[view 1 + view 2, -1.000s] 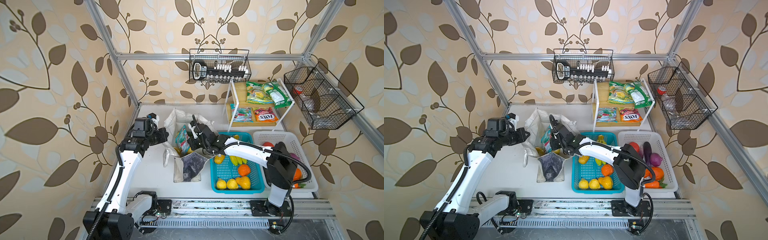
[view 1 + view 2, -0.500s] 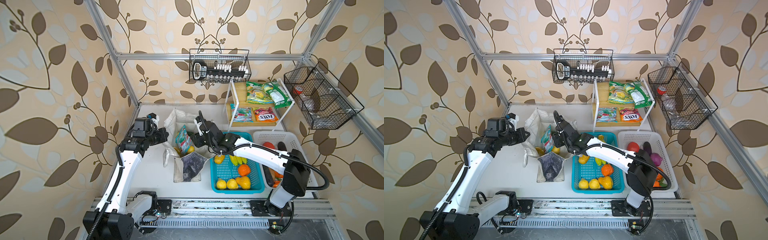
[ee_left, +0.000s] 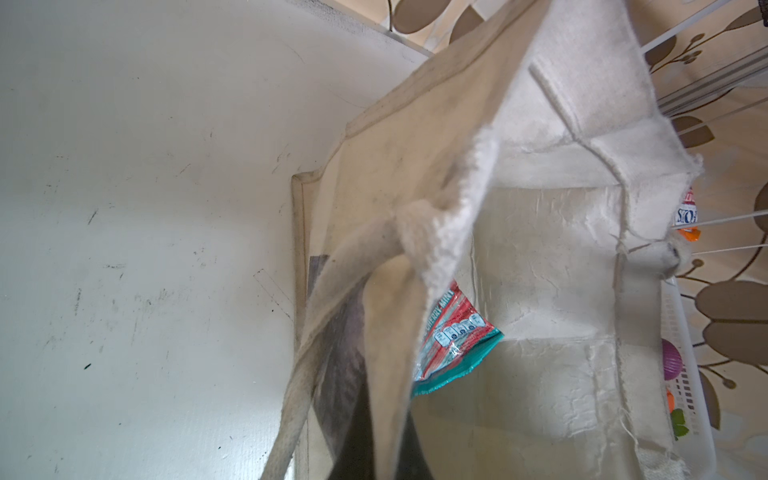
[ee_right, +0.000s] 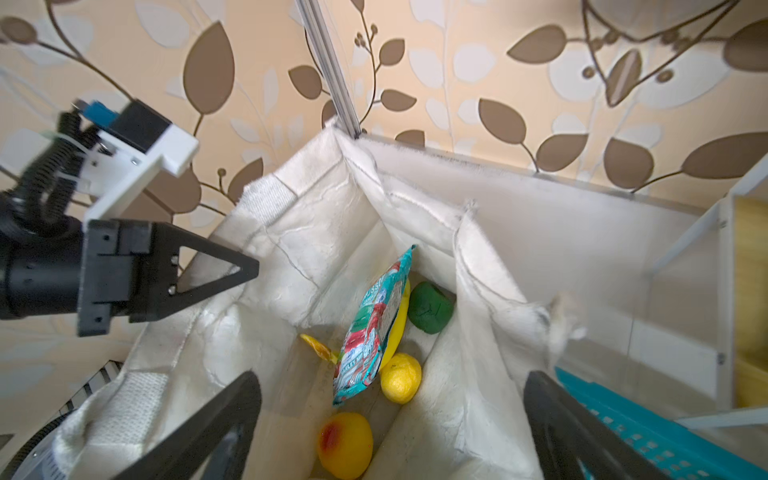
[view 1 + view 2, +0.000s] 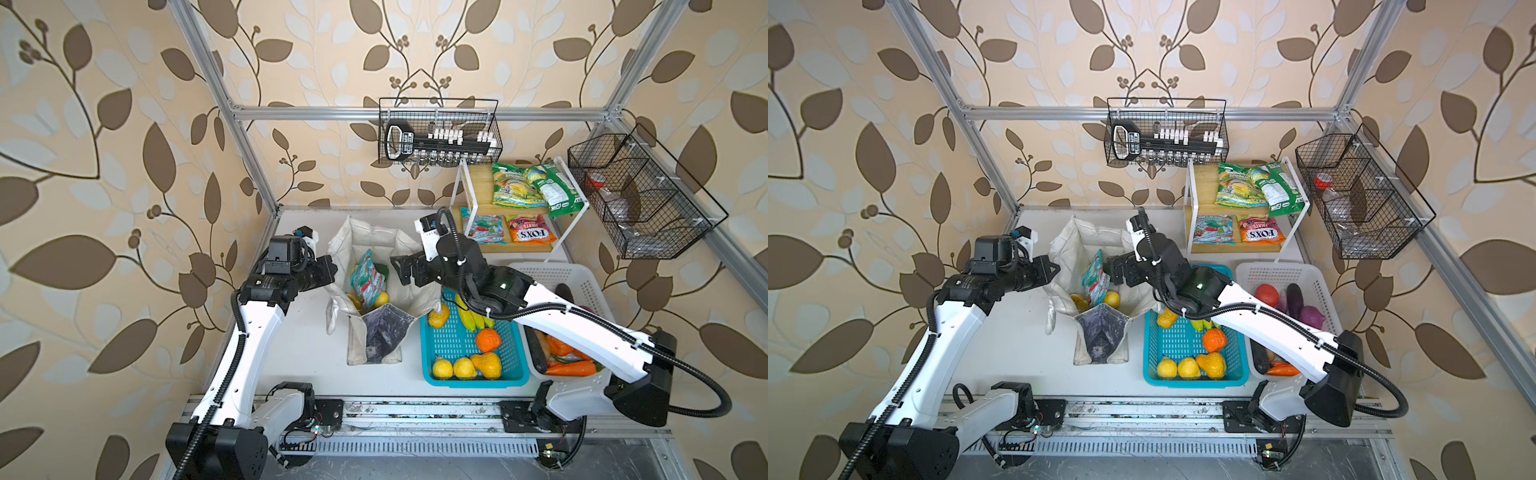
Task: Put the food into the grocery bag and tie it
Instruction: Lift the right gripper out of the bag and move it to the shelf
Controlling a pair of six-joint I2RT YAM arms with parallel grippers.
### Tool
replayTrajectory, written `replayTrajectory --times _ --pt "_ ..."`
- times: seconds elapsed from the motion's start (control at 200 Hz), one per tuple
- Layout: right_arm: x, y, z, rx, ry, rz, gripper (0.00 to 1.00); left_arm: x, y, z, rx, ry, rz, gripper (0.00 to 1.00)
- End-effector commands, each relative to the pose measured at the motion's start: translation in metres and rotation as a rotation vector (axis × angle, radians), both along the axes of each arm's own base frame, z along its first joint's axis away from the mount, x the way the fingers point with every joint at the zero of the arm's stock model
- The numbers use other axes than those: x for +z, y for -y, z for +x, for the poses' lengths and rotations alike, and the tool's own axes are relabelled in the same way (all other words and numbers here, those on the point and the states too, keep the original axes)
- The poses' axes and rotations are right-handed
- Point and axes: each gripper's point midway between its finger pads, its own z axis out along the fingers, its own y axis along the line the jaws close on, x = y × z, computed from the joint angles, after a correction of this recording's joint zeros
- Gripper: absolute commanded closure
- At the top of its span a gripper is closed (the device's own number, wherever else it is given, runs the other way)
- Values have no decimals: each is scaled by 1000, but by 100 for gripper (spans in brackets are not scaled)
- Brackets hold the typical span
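My right gripper is moving toward the green-white packet (image 5: pixel 557 190). The packet sticks out past the shelf's front, and I should go on heading toward its lower edge (image 5: pixel 570 209) until the open fingers can close there.
The grocery bag (image 5: pixel 374 237) (image 5: pixel 1088 237) stands open mid-table. My left gripper (image 5: pixel 330 270) (image 5: pixel 1054 268) (image 4: pixel 249 270) is shut on the bag's left rim cloth (image 3: pixel 419 232). My right gripper (image 5: pixel 401 270) (image 5: pixel 1115 270) (image 4: pixel 390 386) hovers open over the bag's mouth, holding nothing. Inside lie a teal-red packet (image 4: pixel 374 328) (image 3: pixel 453 336), a lemon (image 4: pixel 400 378), a green round fruit (image 4: pixel 430 307) and a yellow fruit with a red spot (image 4: pixel 345 444). A banana bunch (image 5: pixel 471 316) lies in the turquoise basket. Yellow-green (image 5: pixel 513 185) and green-white (image 5: pixel 555 189) packets sit on the shelf.
The turquoise basket (image 5: pixel 432 345) of fruit touches the bag's right side, with a white basket (image 5: pixel 582 282) of vegetables beyond it. A white shelf rack (image 5: pixel 461 199) at the back right holds the orange FOX'S packet (image 5: pixel 532 235). Wire baskets (image 5: pixel 440 133) hang on the walls.
My right gripper has opened wide and lifted up and back out of the bag, its elbow swinging right. The left gripper has kept its hold on the rim.
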Motion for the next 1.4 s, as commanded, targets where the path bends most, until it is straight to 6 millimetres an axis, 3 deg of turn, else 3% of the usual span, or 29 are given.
replayTrajectory --times 0.0,0.13,0.36,0.575,0.72,0.845,1.05,1.395 --pt "62 62 1 -54 57 40 0 19 4 0 -25 71 7 100" --pt "99 112 6 -148 129 87 0 21 2 0 -20 82 12 100" --pt "129 192 17 -287 156 143 0 20 2 0 -18 77 14 100" --pt "123 255 31 -446 125 173 0 19 3 0 -24 73 8 100" --pt "100 293 46 -589 69 109 1 18 5 0 -32 69 -2 100" --pt "89 310 50 -658 57 58 9 20 5 0 -30 75 -1 100" --pt "86 302 65 -581 68 58 30 20 5 0 -31 72 -1 100" --pt "67 327 98 -653 1 0 31 17 4 0 -28 64 4 100"
